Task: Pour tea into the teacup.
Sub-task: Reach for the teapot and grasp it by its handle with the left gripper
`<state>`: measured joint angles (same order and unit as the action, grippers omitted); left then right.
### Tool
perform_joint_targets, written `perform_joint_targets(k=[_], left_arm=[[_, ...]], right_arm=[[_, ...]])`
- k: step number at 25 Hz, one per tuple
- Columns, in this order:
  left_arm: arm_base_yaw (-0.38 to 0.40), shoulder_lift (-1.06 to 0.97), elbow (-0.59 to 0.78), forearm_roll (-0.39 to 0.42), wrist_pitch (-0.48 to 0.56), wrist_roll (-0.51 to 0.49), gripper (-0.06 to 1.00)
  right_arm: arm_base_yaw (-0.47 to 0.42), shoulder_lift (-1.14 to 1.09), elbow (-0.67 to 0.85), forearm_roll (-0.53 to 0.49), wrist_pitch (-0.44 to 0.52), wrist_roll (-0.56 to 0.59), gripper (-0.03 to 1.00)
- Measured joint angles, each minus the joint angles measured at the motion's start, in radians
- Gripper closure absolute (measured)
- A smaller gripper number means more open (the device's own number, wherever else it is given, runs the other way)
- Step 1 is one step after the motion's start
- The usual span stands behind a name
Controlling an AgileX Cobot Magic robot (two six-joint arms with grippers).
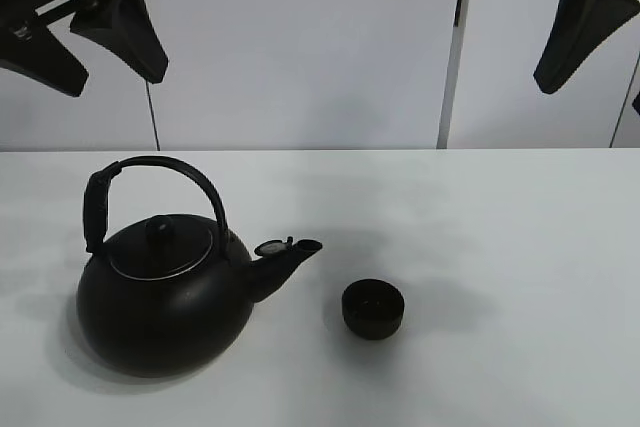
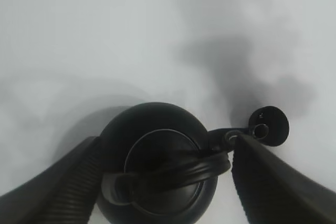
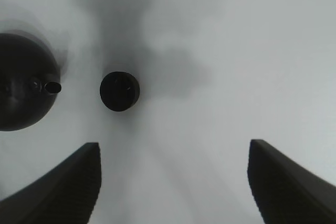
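Next, my left gripper turns level and grips the handle's end (image 1: 96, 211) opposite the spout, because the kettle's arched handle (image 1: 170, 160) runs from finger to finger below the gripper.
A big round black kettle (image 1: 160, 292) with an arched handle stands on the white table at the left, spout pointing right. The small matte-black teacup (image 1: 373, 308) stands just right of the spout, apart from it. My left gripper (image 1: 90, 42) hangs open high above the kettle; in the left wrist view its fingers (image 2: 63, 187) frame the kettle (image 2: 157, 163) and the teacup (image 2: 270, 126) shows beyond the spout. My right gripper (image 1: 590, 22) is open, high at the right. In the right wrist view the teacup (image 3: 119, 91) and kettle (image 3: 23, 87) lie far below.
The white table (image 1: 500, 227) runs wide to the right and behind the cup. A white wall with a vertical seam (image 1: 455, 47) stands at the back. A thin dark seam runs down the wall at the back left.
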<state>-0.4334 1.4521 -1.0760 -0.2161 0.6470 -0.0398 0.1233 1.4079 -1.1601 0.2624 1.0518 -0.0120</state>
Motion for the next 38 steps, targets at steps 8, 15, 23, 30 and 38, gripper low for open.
perform_joint_targets(k=[8, 15, 23, 30, 38], left_arm=[[0.000, 0.000, 0.000, 0.000, -0.041, 0.009, 0.44], [-0.015, -0.089, 0.075, -0.001, -0.254, 0.105, 0.44], [-0.026, -0.353, 0.307, -0.004, -0.547, 0.189, 0.44], [-0.026, -0.408, 0.590, -0.007, -0.824, 0.189, 0.44], [-0.026, -0.412, 0.798, 0.059, -1.123, 0.135, 0.44]], right_arm=[[0.000, 0.000, 0.000, 0.000, -0.011, -0.008, 0.43], [0.000, 0.000, 0.000, 0.000, -0.031, -0.010, 0.43], [0.000, 0.000, 0.000, -0.001, -0.042, -0.011, 0.43], [0.000, 0.000, 0.000, -0.001, -0.042, -0.012, 0.43], [0.000, 0.000, 0.000, -0.001, -0.042, -0.015, 0.43]])
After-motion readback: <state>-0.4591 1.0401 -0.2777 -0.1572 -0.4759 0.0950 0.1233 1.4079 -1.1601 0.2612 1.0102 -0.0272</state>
